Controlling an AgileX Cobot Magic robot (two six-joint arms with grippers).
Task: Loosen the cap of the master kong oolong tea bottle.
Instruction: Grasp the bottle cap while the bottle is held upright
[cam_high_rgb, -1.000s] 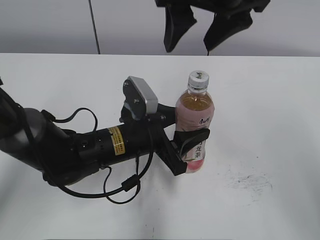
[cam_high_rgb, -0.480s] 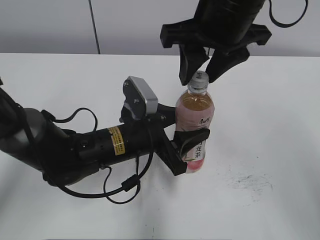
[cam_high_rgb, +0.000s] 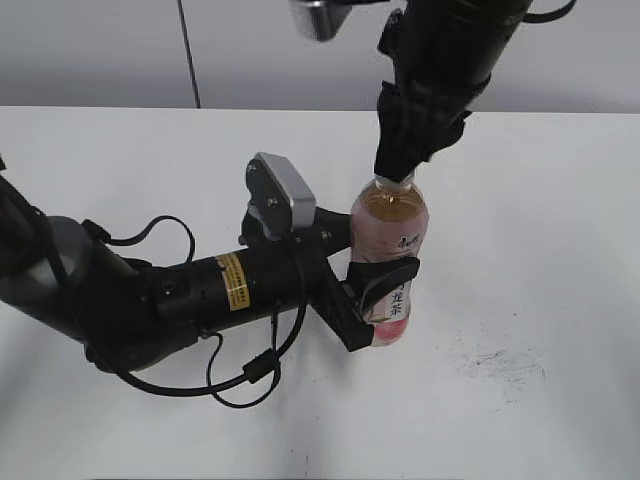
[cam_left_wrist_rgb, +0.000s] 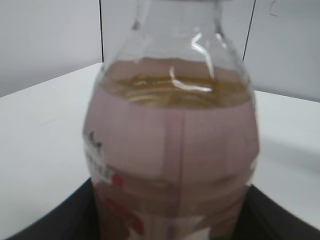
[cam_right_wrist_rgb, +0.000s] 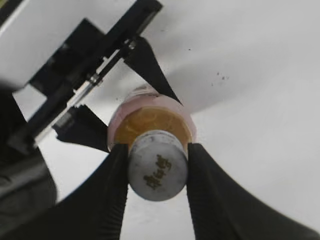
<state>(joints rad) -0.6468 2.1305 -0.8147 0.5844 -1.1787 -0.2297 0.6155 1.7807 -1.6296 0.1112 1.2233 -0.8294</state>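
My right gripper is turned far around on the cap still seated on the bottle (cam_high_rgb: 394, 184). Next, I open my fingers, move up, turn back and grip the cap afresh (cam_right_wrist_rgb: 158, 166).
The master kong oolong tea bottle (cam_high_rgb: 390, 250) stands upright on the white table (cam_high_rgb: 560, 250), amber tea above a pale pink label. It fills the left wrist view (cam_left_wrist_rgb: 172, 145). My left gripper (cam_high_rgb: 372, 300) is shut on the bottle's lower body from the left. My right gripper (cam_high_rgb: 398, 165) has come down from above and is shut on the white cap, which it hides in the exterior view. In the right wrist view the cap (cam_right_wrist_rgb: 157, 165) sits pressed between the two black fingers (cam_right_wrist_rgb: 156, 172), with the bottle's shoulder (cam_right_wrist_rgb: 150, 122) below it.
My left arm (cam_high_rgb: 150, 290) lies across the table's left half with a loose black cable (cam_high_rgb: 245, 375) by it. A grey scuff mark (cam_high_rgb: 500, 360) is on the table to the right of the bottle. A pale wall stands behind.
My right gripper has dropped from above the bottle onto the cap and shut on it. The left gripper and the bottle have not moved.
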